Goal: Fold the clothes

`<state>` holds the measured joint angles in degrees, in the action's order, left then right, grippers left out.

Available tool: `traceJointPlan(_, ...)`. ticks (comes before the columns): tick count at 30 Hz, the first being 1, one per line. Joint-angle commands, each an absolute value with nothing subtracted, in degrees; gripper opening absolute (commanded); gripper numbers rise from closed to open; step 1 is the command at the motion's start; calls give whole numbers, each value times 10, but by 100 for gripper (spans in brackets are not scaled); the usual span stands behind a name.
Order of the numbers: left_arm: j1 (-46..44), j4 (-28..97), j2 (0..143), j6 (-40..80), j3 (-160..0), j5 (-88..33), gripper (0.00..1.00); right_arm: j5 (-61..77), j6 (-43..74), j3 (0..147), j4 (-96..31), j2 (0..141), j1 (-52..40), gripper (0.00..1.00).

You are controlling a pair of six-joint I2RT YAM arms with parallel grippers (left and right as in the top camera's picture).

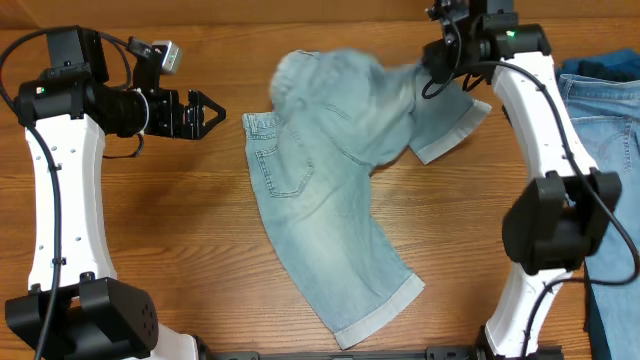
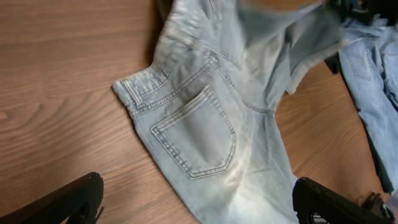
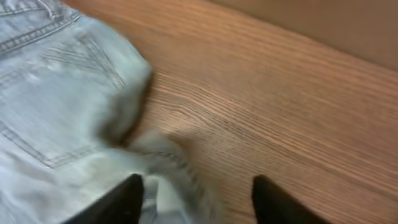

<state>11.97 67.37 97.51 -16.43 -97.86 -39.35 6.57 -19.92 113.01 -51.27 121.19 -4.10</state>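
Note:
The shorts' far leg (image 1: pixel 393 128) is bunched up by its cuff, so the robot's left gripper should hold the shorts' waistband (image 1: pixel 262 124) while the robot's right gripper grips that cuff to make the leg straight.
The pale washed-blue denim shorts (image 1: pixel 320 210) lie on the wooden table (image 1: pixel 190 250), back side up. One cuffed leg reaches toward the front edge. The other leg is bunched and motion-blurred at the back, its cuff (image 1: pixel 455 130) lying right of centre. My left gripper (image 1: pixel 218 113) is open and empty, just left of the waistband. The left wrist view shows a back pocket (image 2: pixel 199 140) between its spread fingers (image 2: pixel 199 190). My right gripper (image 1: pixel 432 62) is at the blurred leg; in the right wrist view its fingers (image 3: pixel 198 186) are apart, with blurred denim (image 3: pixel 56 106) against the left finger.
Light-blue jeans (image 1: pixel 610 130) lie along the right edge of the table, with a darker blue garment (image 1: pixel 605 66) behind them. The jeans also show in the left wrist view (image 2: pixel 373 74). The right arm's white links (image 1: pixel 545 150) stand between the shorts and the jeans.

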Motion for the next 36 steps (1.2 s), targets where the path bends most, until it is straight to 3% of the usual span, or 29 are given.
traceJointPlan(1, 115, 661, 975, -158, -984, -394, 100, -3, -187, 1136, -493, 1238, -25, 64)
traceJointPlan(6, 108, 651, 977, -158, -984, -387, 98, -6, -115, 1164, -526, 1222, -11, 72)
traceJointPlan(9, 81, 640, 988, -158, -984, -376, 83, 12, -84, 1178, -562, 1206, -23, 72)
traceJointPlan(10, 60, 637, 997, -159, -984, -366, 66, 13, -62, 1182, -575, 1199, -28, 68)
traceJointPlan(12, 18, 634, 1017, -157, -984, -305, 23, 20, -11, 1183, -597, 1187, -29, 67)
traceJointPlan(13, -1, 631, 1029, -154, -984, -268, 20, 40, 4, 1183, -612, 1183, -29, 67)
traceJointPlan(15, -46, 612, 1067, -141, -984, -189, 15, 92, 5, 1183, -645, 1183, -28, 68)
traceJointPlan(16, -62, 600, 1087, -133, -984, -161, 13, 103, 5, 1183, -660, 1183, -28, 59)
traceJointPlan(17, -72, 591, 1102, -128, -984, -143, 10, 107, 5, 1183, -672, 1183, -28, 46)
traceJointPlan(19, -88, 572, 1136, -112, -984, -99, 6, 106, 5, 1183, -696, 1183, -28, 9)
traceJointPlan(20, -91, 560, 1154, -103, -984, -83, 6, 106, 5, 1183, -708, 1183, -27, 4)
traceJointPlan(23, -88, 522, 1193, -102, -984, -80, 9, 106, 5, 1182, -737, 1183, -19, 4)
traceJointPlan(28, -86, 461, 1252, -102, -984, -64, 5, 106, 5, 1182, -744, 1183, -18, 4)
traceJointPlan(36, -86, 456, 1303, -102, -984, -25, 7, 106, 5, 1182, -748, 1183, -18, 4)
